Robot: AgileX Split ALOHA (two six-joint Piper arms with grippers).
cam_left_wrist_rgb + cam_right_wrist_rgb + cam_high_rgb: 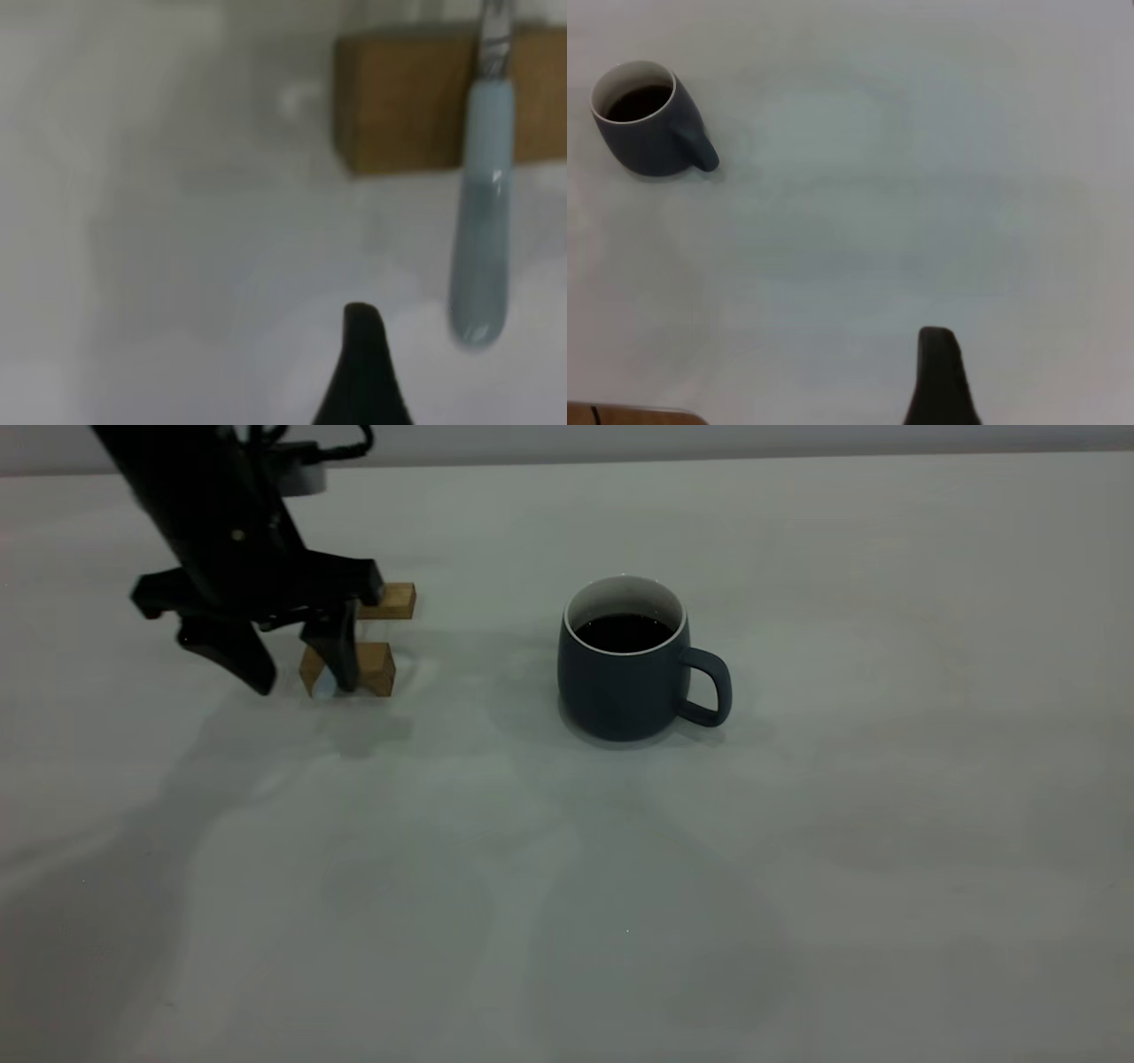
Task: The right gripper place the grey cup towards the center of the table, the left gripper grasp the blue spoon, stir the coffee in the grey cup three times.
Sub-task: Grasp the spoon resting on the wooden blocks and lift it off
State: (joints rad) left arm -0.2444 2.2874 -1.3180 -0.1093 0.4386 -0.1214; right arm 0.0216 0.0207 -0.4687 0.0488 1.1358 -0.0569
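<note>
The blue spoon is just resting across the tops of the wooden blocks. It will come loose when I lift it, and the blocks will stay where they are.
The grey cup stands upright near the middle of the table, its handle pointing right and dark coffee inside. My left gripper is at the far left, open, with its fingers down on either side of the pale handle end of the blue spoon. In the left wrist view the blue spoon lies across a wooden block, beside one black finger. My right gripper is out of the exterior view. It hangs open well away from the grey cup, with one finger showing.
Two small wooden blocks carry the spoon, just behind the left gripper's fingers. A brown edge shows at the border of the right wrist view. Bare tabletop lies in front of the cup and to its right.
</note>
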